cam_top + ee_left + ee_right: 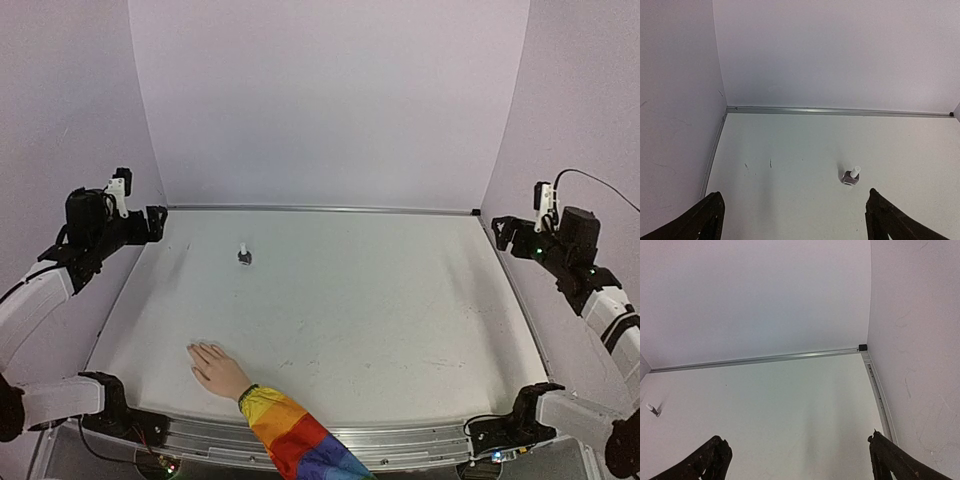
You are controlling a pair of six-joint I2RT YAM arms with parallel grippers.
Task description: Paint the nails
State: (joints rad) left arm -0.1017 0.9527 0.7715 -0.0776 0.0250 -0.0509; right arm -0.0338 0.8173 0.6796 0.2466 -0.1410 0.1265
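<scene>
The polish bottle (245, 257) is standing upright, clear of the hand. My left gripper should now move open toward the white cap (243, 247) until its fingers are on both sides of the cap, and then close.
A pale beige hand (216, 369) with a rainbow-striped sleeve (291, 437) lies flat at the near left of the table, fingers pointing away. Its nails (200, 349) are too small to tell pale from painted. A small dark polish bottle (244, 257) with a white cap stands upright at the far left; it also shows in the left wrist view (851, 176) and at the left edge of the right wrist view (653, 409). My left gripper (154, 223) (795, 220) is open, empty and raised at the left wall. My right gripper (504, 232) (800, 460) is open, empty and raised at the right wall.
The white table (380, 300) has a metal rail along its back edge (320, 209) and side rails. Pale lilac walls close it in on three sides. A few small dark marks (770, 163) lie on the surface left of the bottle.
</scene>
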